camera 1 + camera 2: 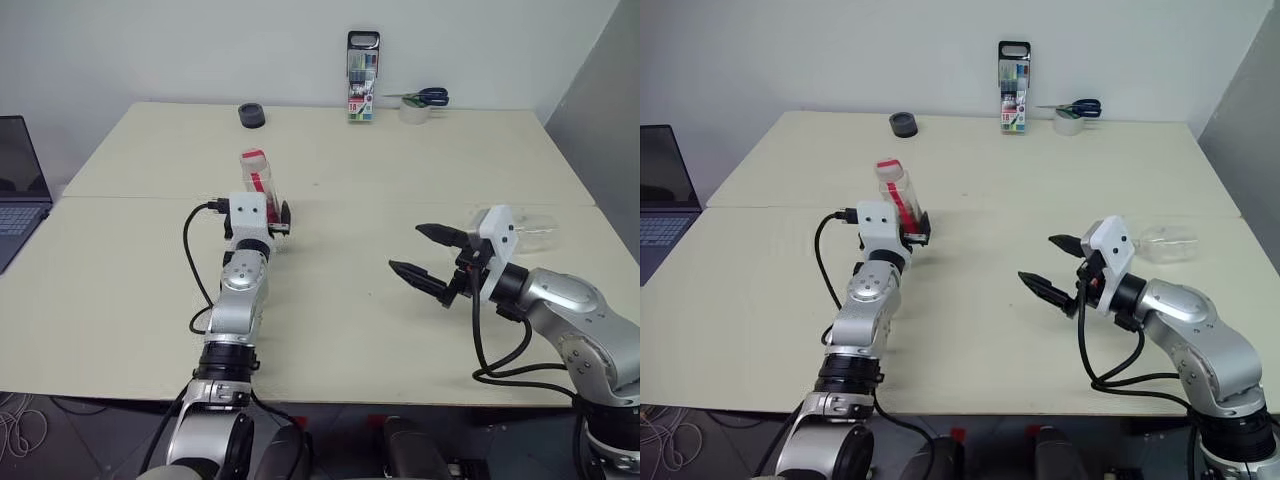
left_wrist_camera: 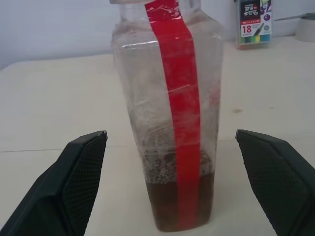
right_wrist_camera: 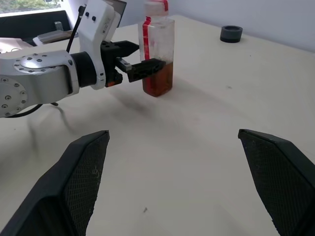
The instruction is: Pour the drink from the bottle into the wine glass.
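Observation:
The bottle (image 2: pixel 174 157) stands upright between my left gripper's open fingers, so I should keep moving forward until they surround its body (image 1: pixel 902 200), then close below the bottle's cap.
The bottle (image 1: pixel 257 178), clear plastic with a red strip and a pink-red cap, stands upright left of the table's middle. The drink (image 2: pixel 167 204) is a brown layer at its bottom. My left gripper (image 1: pixel 268 215) is open, reaching level, with one finger (image 2: pixel 81 172) on each side of the bottle and a gap on both sides. My right gripper (image 1: pixel 407 248) hangs open and empty over the table on the right, pointing toward the bottle. A clear glass thing (image 1: pixel 1165 243), seemingly the wine glass on its side, lies behind the right wrist, partly hidden.
On the far edge of the table (image 1: pixel 350 330) stand a marker case (image 1: pixel 362 75), a tape roll (image 1: pixel 414 112) with scissors (image 1: pixel 425 97) on it, and a small black ring (image 1: pixel 252 115). A laptop (image 1: pixel 20 180) sits off to the left.

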You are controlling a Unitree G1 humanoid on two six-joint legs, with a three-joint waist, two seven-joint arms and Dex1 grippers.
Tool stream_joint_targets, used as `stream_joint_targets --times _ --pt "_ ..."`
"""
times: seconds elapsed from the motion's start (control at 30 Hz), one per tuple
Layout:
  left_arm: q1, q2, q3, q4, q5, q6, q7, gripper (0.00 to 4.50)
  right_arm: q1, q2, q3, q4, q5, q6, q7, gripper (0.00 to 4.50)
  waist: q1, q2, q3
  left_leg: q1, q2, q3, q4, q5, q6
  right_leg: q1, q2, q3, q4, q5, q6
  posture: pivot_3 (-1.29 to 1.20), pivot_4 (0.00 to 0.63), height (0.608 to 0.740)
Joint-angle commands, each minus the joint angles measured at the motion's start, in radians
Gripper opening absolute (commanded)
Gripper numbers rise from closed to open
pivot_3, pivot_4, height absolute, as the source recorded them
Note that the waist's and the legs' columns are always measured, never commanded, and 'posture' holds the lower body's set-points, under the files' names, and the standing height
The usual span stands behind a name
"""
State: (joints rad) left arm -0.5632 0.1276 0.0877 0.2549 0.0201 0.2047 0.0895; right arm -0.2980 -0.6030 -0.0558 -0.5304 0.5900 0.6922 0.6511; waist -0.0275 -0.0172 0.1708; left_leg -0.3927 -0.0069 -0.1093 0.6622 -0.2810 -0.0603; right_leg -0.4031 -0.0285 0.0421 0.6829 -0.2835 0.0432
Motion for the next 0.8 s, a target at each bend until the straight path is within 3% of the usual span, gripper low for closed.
stream_joint_targets --times 0.03,0.8 --pt "-0.056 0.002 0.011 0.012 0.003 -0.022 0.015 4.48 -0.039 -0.011 -0.005 -0.037 0.049 0.006 0.035 4.5 0.0 0.0 0.0 0.0 0.0 0.0 0.0 0.0 0.0 0.0 0.0 0.0 0.0 0.0 0.0 0.0 0.15 0.74" --pt "-0.24 0.035 0.042 0.24 -0.016 -0.085 0.001 4.48 -0.074 -0.015 0.02 -0.018 0.055 0.005 0.048 4.5 -0.001 0.0 0.0 -0.001 0.0 0.0 0.0 0.0 0.0 -0.001 0.0 0.0 -0.001 0.0 0.0 0.0 0.15 0.74"
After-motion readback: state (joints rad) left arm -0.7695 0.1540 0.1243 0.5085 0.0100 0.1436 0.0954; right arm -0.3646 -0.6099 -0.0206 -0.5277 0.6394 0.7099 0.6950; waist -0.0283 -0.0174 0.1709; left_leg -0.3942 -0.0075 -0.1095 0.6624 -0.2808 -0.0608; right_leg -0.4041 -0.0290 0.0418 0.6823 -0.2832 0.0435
